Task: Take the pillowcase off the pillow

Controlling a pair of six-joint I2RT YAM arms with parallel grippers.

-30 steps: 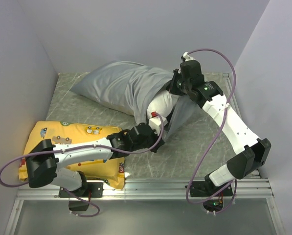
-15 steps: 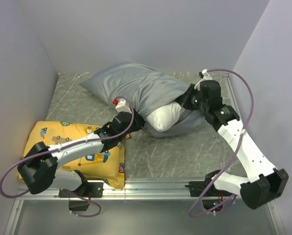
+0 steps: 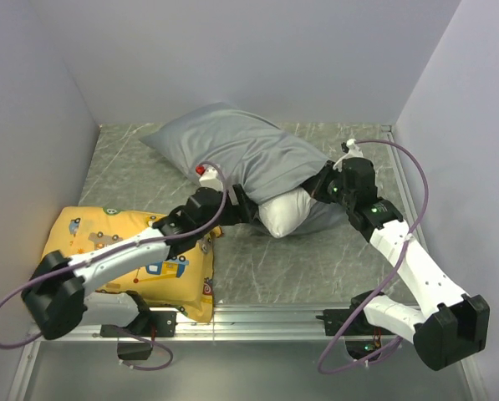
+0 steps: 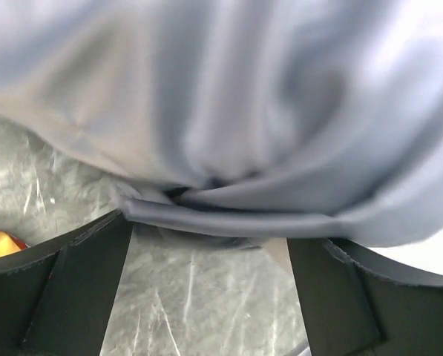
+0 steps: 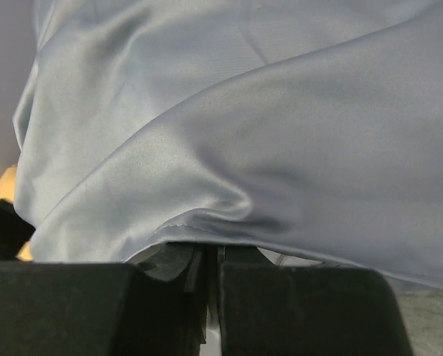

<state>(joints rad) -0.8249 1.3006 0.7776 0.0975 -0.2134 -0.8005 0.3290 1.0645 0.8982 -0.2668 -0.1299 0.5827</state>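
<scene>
The pillowcase's folded hem (image 4: pixel 228 221) is lying across the open fingers of my left gripper. Next, I move back and grab the white pillow's protruding end (image 3: pixel 283 215) while my right gripper holds the pillowcase.
The grey pillowcase (image 3: pixel 232 150) lies across the back of the table, and the white pillow (image 3: pixel 284 212) pokes out of its near opening. My left gripper (image 3: pixel 242 205) sits at the left side of that opening, open. In the left wrist view, the pillowcase's folded hem (image 4: pixel 228 220) lies across the tips of the spread fingers (image 4: pixel 73 289), with bare table between them. My right gripper (image 3: pixel 319 185) is at the right side of the opening, shut on the pillowcase. In the right wrist view, the grey pillowcase (image 5: pixel 251 126) drapes over the closed right gripper (image 5: pixel 214 259).
A yellow cushion (image 3: pixel 124 255) printed with vehicles lies at the near left, under my left arm. Grey walls close the table (image 3: pixel 316 259) in on the left, back and right. A metal rail (image 3: pixel 266 317) runs along the near edge.
My left gripper let go, moved back and left to the pillowcase's hem, and opened. The right arm came down and nearer, and the pillowcase came with it, still held over the pillow.
</scene>
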